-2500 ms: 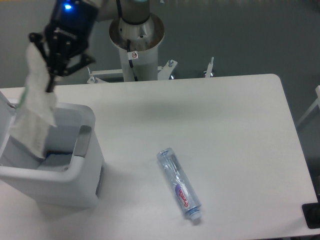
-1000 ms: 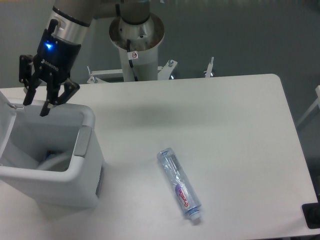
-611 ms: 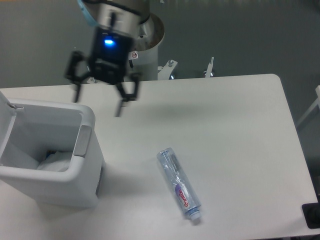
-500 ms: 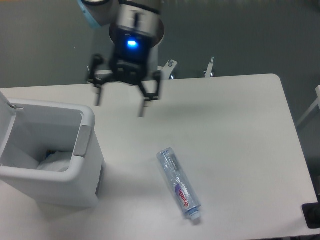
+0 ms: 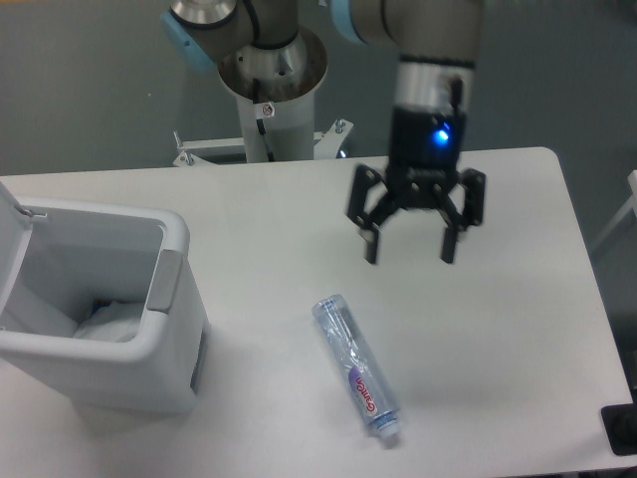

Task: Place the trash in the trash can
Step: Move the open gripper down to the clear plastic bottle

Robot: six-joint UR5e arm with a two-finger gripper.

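The clear plastic bottle [image 5: 356,364] is long and straight next to the trash can's tight, deep opening [image 5: 95,271], so I expect it to stand propped up inside when I drop it.
The crushed clear bottle [image 5: 357,367] with purple label lies on the white table [image 5: 299,229], cap toward the front right. The white trash can [image 5: 149,339] stands at the left with its lid open. A white packet [image 5: 111,321] lies inside it at the bottom. My gripper [image 5: 410,251] is open and empty, hanging above the table to the upper right of the bottle, well apart from it.
The arm's round base [image 5: 271,70] stands behind the table's far edge. A dark object [image 5: 621,430] sits at the front right corner, on the table.
The white packet was let go into the trash can and now lies inside. My gripper has opened and swept right across the table, from above the can to near the bottle.
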